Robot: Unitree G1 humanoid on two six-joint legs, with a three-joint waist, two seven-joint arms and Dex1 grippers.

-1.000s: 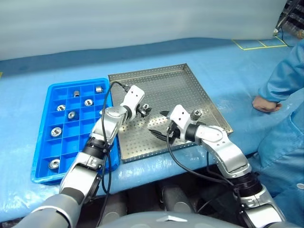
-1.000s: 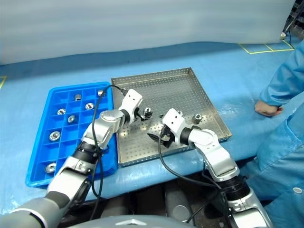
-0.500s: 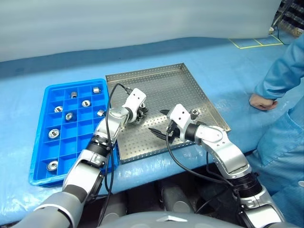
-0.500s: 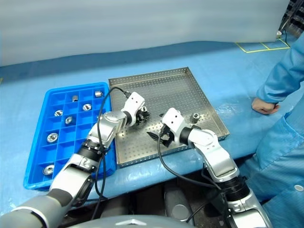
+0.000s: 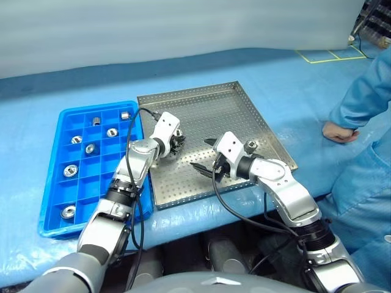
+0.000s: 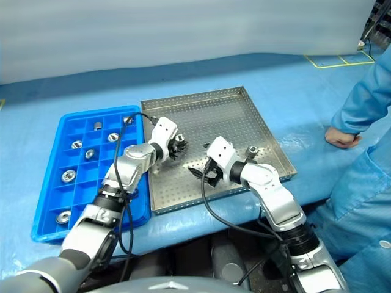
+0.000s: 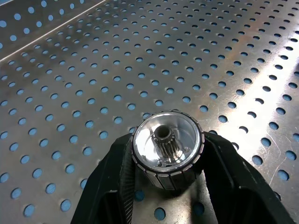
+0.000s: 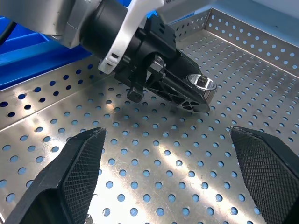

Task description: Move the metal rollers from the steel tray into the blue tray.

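Observation:
My left gripper should keep going, with the roller's hollow end (image 7: 167, 139) up and both fingers on its sides, to an empty blue tray compartment (image 5: 90, 167) and let go there.
My left gripper (image 5: 176, 139) is shut on a shiny metal roller (image 7: 167, 147), held just over the perforated floor of the steel tray (image 5: 208, 110) near its left side. The right wrist view shows that same roller (image 8: 202, 84) sticking out of the left gripper's black fingers. My right gripper (image 5: 203, 155) stands open over the tray's front middle, with nothing between its fingers (image 8: 70, 182). Another roller (image 5: 250, 146) stands on the steel tray beside my right wrist. The blue tray (image 5: 98, 189) lies to the left, with several rollers (image 5: 90, 148) in its compartments.
A person in a blue coat stands at the right, one hand (image 5: 338, 131) resting on the blue table cover beyond the steel tray. The two trays touch edge to edge. Black cables hang from both wrists.
The left gripper's fingers have closed on the roller that stood in front of them, and it has drawn slightly towards the blue tray. The right arm has kept still.

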